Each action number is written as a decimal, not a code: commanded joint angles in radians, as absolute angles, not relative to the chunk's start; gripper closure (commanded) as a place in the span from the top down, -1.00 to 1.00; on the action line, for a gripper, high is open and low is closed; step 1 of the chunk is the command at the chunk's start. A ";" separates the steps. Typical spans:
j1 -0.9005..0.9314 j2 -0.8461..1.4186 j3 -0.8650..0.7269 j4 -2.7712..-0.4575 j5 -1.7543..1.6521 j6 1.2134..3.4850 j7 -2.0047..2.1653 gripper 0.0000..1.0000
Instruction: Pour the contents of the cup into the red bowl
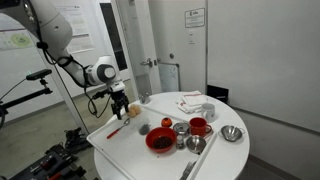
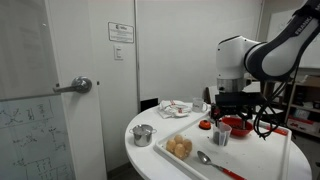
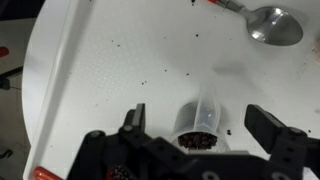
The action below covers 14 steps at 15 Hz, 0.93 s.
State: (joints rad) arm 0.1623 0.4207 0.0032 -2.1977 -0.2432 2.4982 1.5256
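Observation:
The grey cup (image 3: pixel 198 122) stands upright and clear, in line with the gripper's open fingers, so the robot should move in until they are around its handle (image 2: pixel 222 134) before it closes them.
The cup (image 3: pixel 198 118) is a small grey cup with a handle. It stands upright on the white table with dark bits inside. In the wrist view my gripper (image 3: pixel 200 124) is open, with one finger on each side of the cup and a gap to each. In an exterior view my gripper (image 1: pixel 120 103) hangs low over the table's far-left part, and the cup is plain to see close by it. The red bowl (image 1: pixel 160 140) is wide with a dark inside and sits toward the table's front, to the right of the gripper. It also shows in an exterior view (image 2: pixel 240 126).
A red mug (image 1: pixel 199 126), shiny metal cups (image 1: pixel 180 128), a silver bowl (image 1: pixel 232 133) and a spoon (image 3: pixel 275 25) lie around the red bowl. A fork with a red handle (image 1: pixel 115 130) lies near the table's edge. Dark crumbs are scattered on the table (image 3: pixel 90 70).

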 commanded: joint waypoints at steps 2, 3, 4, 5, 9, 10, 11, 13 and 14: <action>0.166 0.494 -0.010 -2.145 -0.138 2.520 1.504 1.00; 0.168 0.510 -0.013 -2.134 -0.123 2.520 1.504 1.00; 0.169 0.522 -0.016 -2.123 -0.113 2.520 1.502 1.00; 0.169 0.536 -0.020 -2.113 -0.104 2.520 1.499 1.00; 0.163 0.578 -0.038 -2.079 -0.074 2.516 1.499 1.00; 0.160 0.586 -0.042 -2.071 -0.066 2.514 1.496 1.00; 0.160 0.595 -0.048 -2.064 -0.062 2.513 1.498 1.00; 0.161 0.609 -0.057 -2.049 -0.057 2.511 1.498 0.96; 0.162 0.614 -0.060 -2.045 -0.055 2.511 1.499 0.78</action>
